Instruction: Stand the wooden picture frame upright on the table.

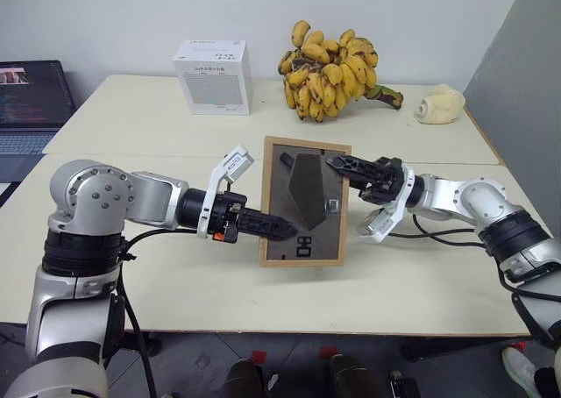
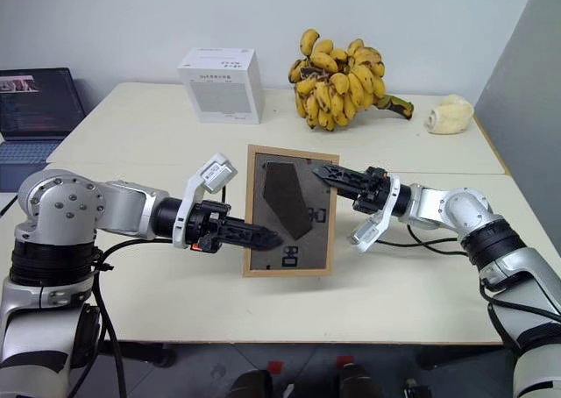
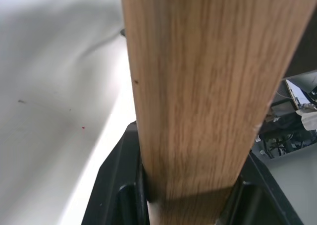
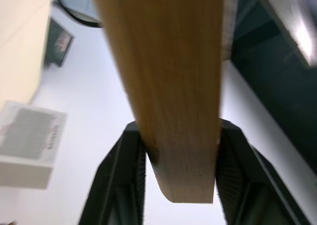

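Note:
The picture frame's dark back (image 1: 304,195) is toward me and both grippers hold the frame's edges tightly (image 1: 338,218), so next my left gripper lets go before my right gripper turns the frame around.
The wooden picture frame (image 1: 302,249) is held nearly upright over the table (image 1: 219,288), its dark back and fold-out stand (image 1: 307,192) facing me. My left gripper (image 1: 280,230) is shut on the frame's lower left edge; the light-wood edge (image 3: 198,86) sits clamped between its black fingers (image 3: 119,185). My right gripper (image 1: 344,166) is on the upper right edge, shut on the wood (image 4: 168,86) with a finger (image 4: 124,175) on each side. Whether the bottom edge touches the table I cannot tell. The picture side is hidden.
At the back of the table stand a white box (image 1: 213,76), a bunch of bananas (image 1: 329,69) and a pale cream object (image 1: 440,105). A laptop (image 1: 31,100) sits beyond the table's left end. A seam crosses the tabletop behind the frame.

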You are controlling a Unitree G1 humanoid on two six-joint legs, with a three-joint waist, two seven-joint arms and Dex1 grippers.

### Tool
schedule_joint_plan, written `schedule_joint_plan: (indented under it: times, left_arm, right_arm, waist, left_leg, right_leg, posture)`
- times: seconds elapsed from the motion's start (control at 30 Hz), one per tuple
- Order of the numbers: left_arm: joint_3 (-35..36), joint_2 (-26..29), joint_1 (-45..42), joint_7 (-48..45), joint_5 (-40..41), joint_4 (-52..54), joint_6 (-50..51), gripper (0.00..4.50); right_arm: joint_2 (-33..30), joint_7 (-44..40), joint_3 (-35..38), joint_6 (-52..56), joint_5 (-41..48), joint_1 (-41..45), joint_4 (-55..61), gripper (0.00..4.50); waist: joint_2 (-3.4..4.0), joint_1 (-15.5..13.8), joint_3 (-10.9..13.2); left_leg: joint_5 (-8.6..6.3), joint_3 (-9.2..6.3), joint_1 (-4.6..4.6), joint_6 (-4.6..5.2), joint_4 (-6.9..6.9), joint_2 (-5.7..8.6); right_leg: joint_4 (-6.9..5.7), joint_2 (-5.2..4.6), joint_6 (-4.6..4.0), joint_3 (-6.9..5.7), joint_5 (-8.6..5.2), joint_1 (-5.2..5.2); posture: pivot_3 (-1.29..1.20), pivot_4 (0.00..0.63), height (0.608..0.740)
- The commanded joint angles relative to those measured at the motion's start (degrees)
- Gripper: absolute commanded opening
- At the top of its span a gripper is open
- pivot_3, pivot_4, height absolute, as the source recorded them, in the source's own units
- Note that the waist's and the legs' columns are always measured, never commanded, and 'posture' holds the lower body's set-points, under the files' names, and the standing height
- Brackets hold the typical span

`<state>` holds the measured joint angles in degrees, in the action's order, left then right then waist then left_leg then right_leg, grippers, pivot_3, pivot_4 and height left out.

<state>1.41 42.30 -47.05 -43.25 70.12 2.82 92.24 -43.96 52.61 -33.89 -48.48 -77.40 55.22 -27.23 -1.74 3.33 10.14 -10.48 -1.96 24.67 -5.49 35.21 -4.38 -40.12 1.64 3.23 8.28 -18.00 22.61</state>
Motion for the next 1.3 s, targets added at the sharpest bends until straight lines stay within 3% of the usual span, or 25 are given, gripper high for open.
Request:
schedule_joint_plan:
  times: [0.03, 0.3, 0.37, 0.6, 0.77, 0.9, 1.03, 1.17, 1.23, 1.3]
  left_arm:
    - [1.5, 0.1, -0.7, 1.1, 1.6, 1.6, 0.3, 1.28]
    - [2.1, -1.1, -0.1, 2.4, 0.1, 2.7, -0.2, 1.28]
    - [2.8, -1.9, -0.2, 3.5, -0.3, 1.7, -0.4, 2.00]
    - [3.6, -1.6, 0.4, 2.6, -1.3, 3.1, -2.6, 3.49]
    - [6.1, 2.0, 5.1, -2.8, -4.7, 12.3, -14.1, 3.65]
    - [18.0, 6.2, 14.4, -6.8, -2.0, 22.1, -20.9, 3.65]
    - [30.0, 7.1, 26.9, -3.7, 1.3, 30.8, -23.4, 3.65]
    - [41.0, 6.8, 40.8, 0.8, 9.6, 39.6, -24.9, 3.65]
    - [43.9, 6.4, 46.8, 2.7, 9.9, 43.7, -26.2, 3.65]
    - [46.3, 5.7, 53.5, 3.8, 8.0, 47.2, -27.8, 3.65]
  right_arm:
    - [-1.5, 1.0, -0.7, -0.6, -0.1, 1.0, 0.5, 1.36]
    - [-1.7, 1.1, -1.5, -0.7, 0.3, 0.3, 1.7, 1.35]
    - [-1.6, 0.8, -1.4, -0.7, 0.7, 0.3, 1.5, 1.35]
    - [-1.5, 0.0, -1.7, -1.2, 1.2, 0.7, 0.8, 1.35]
    - [-1.4, -0.4, -1.9, -2.7, 1.9, 1.8, -1.2, 1.35]
    - [0.1, -0.6, -3.0, -4.8, 2.5, 4.5, -7.5, 1.35]
    - [2.1, -0.2, -4.6, -5.9, 2.9, 7.5, -14.9, 1.35]
    - [5.0, -0.9, -5.8, -7.6, 4.7, 10.6, -23.2, 1.35]
    - [6.9, -5.4, -4.5, -10.9, 9.2, 11.7, -28.8, 1.35]
    - [10.2, -16.9, -0.4, -16.8, 19.7, 12.3, -37.5, 1.35]
  waist:
    - [0.00, 0.0, 0.0]
    - [0.00, 0.0, 0.0]
    - [0.00, 0.0, 0.0]
    - [0.00, 0.0, 0.0]
    - [0.00, 0.2, 0.0]
    - [0.00, 0.9, 0.0]
    - [-0.06, 1.5, 0.0]
    - [-0.12, 1.7, 0.0]
    - [-0.14, 1.7, 0.0]
    - [-0.17, 1.8, 0.0]
  left_leg:
    - [0.00, 0.00, 0.00, 0.00, 0.00, 0.01]
    - [0.00, -0.01, 0.00, 0.00, 0.00, 0.04]
    - [0.00, -0.01, 0.00, 0.00, 0.00, 0.04]
    - [0.00, -0.03, 0.00, 0.00, 0.01, 0.06]
    - [0.00, -0.03, 0.00, 0.00, 0.00, 0.07]
    - [0.00, 0.04, -0.01, 0.00, -0.01, 0.06]
    - [0.00, -0.08, -0.02, 0.00, -0.01, 0.15]
    - [-0.01, -0.18, -0.22, 0.03, -0.04, 0.53]
    - [-0.01, -0.27, -0.22, 0.03, -0.02, 0.65]
    - [-0.01, -0.29, -0.28, 0.04, -0.02, 0.67]
  right_leg:
    - [0.00, 0.00, 0.00, 0.00, 0.00, 0.00]
    - [-0.01, -0.03, 0.00, 0.00, 0.00, -0.01]
    - [-0.01, -0.03, 0.00, -0.01, 0.00, -0.01]
    - [-0.01, -0.05, 0.00, -0.01, 0.00, -0.03]
    - [0.00, -0.07, 0.00, 0.01, 0.00, -0.02]
    - [-0.01, -0.11, -0.01, 0.05, 0.00, 0.01]
    - [0.04, -0.25, -0.03, -0.11, -0.01, -0.09]
    - [0.00, -0.64, -0.04, -0.16, -0.07, -0.32]
    - [-0.01, -0.73, -0.03, -0.21, -0.07, -0.39]
    - [0.04, -0.77, -0.03, -0.23, -0.07, -0.51]
  posture:
    - [0.00, 0.150, 0.740]
    - [0.00, 0.150, 0.740]
    - [0.00, 0.150, 0.740]
    - [0.00, 0.150, 0.740]
    - [0.00, 0.150, 0.740]
    - [0.00, 0.150, 0.740]
    - [0.00, 0.150, 0.740]
    - [0.00, 0.150, 0.740]
    - [0.00, 0.150, 0.740]
    - [0.00, 0.150, 0.740]
